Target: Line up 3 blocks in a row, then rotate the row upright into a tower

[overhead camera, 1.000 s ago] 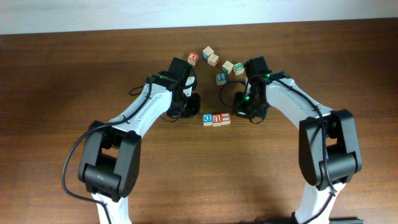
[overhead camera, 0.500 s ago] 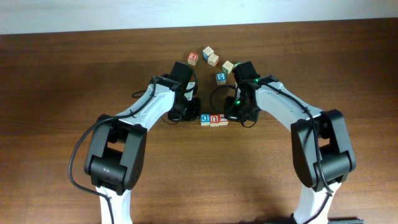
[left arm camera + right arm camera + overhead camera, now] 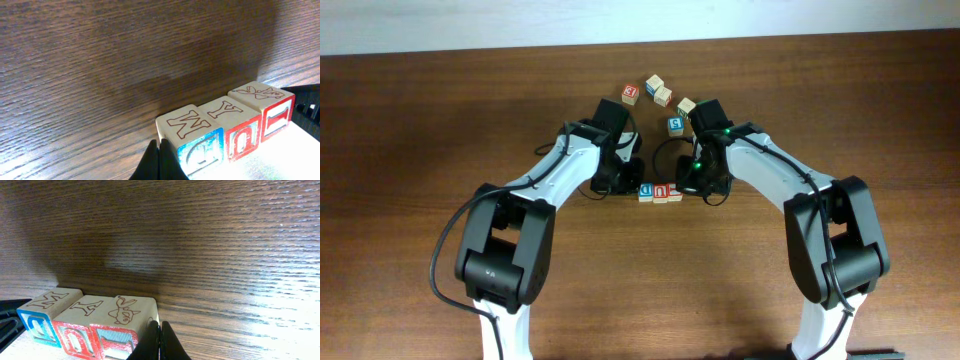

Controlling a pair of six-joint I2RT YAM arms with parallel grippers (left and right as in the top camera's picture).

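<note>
The red U block [image 3: 660, 193] juts out in front of the blue D block, so the robot's right gripper should open and straighten the row's front [image 3: 661, 202] before it presses the row's ends.
Three blocks stand side by side in a row at the table's middle. The blue "D" block [image 3: 646, 190] [image 3: 192, 142] is at the left end. The red "U" block [image 3: 660, 190] [image 3: 237, 130] sits in the middle. The pale block [image 3: 673, 190] [image 3: 125, 320], with a red "I" face, is at the right end. My left gripper [image 3: 633, 187] [image 3: 160, 150] is shut, tips low on the table against the blue block's outer side. My right gripper [image 3: 688, 186] [image 3: 160, 330] is shut too, tips touching the pale block's outer side.
Several loose letter cubes lie behind the row: a red one [image 3: 630, 93], a pair [image 3: 658, 90], a cream one [image 3: 686, 105] and a blue-green one [image 3: 675, 125]. Both arms curve in from the front corners of the dark wooden table [image 3: 420, 150].
The right gripper has moved in to the left against the row's end, and the row has slid a little left. The left gripper stays at the row's other end.
</note>
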